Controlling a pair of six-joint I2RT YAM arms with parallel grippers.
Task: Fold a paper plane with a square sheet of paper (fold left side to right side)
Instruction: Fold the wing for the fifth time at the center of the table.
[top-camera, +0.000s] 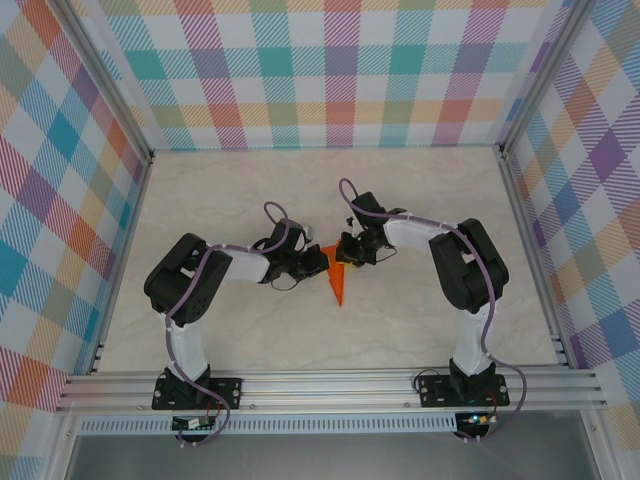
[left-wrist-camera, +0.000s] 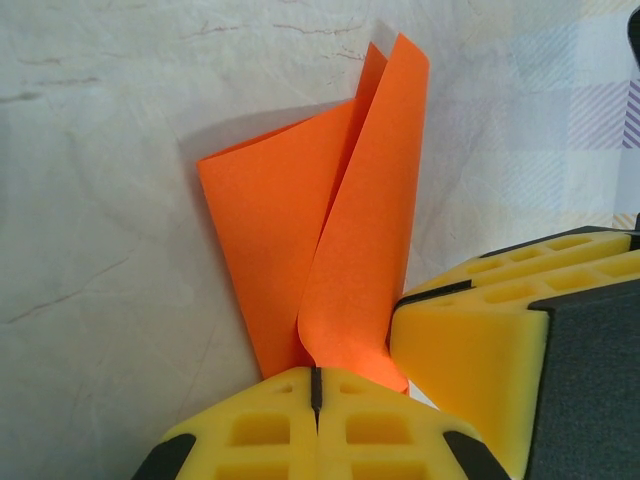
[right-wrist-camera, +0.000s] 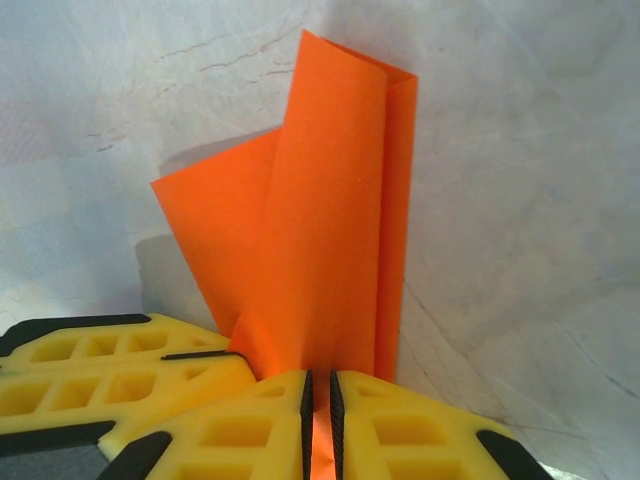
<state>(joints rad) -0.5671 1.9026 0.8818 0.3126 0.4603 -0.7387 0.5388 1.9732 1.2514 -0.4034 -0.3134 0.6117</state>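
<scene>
The fold's far end (right-wrist-camera: 352, 85) stands open past both grippers, so next my left gripper pins the paper's tip (top-camera: 339, 296) before my right gripper presses the fold's far end.
The orange square sheet of paper (top-camera: 337, 285) is creased into a narrow pointed shape on the table's middle, its tip towards the arms. In the left wrist view the paper (left-wrist-camera: 300, 230) stands up in two layers whose fold runs into my left gripper (left-wrist-camera: 316, 385), which is shut on it. My right gripper (right-wrist-camera: 319, 400) is slightly open around the paper (right-wrist-camera: 320, 220), with orange showing between its pads. Both grippers, left (top-camera: 318, 262) and right (top-camera: 343, 252), meet at the paper's far end. The right fingers (left-wrist-camera: 480, 340) sit close beside the left ones.
The marble-patterned table (top-camera: 240, 190) is ringed by plaid walls (top-camera: 330, 70) on three sides, with an aluminium rail (top-camera: 330, 385) along the near edge where both arm bases are bolted.
</scene>
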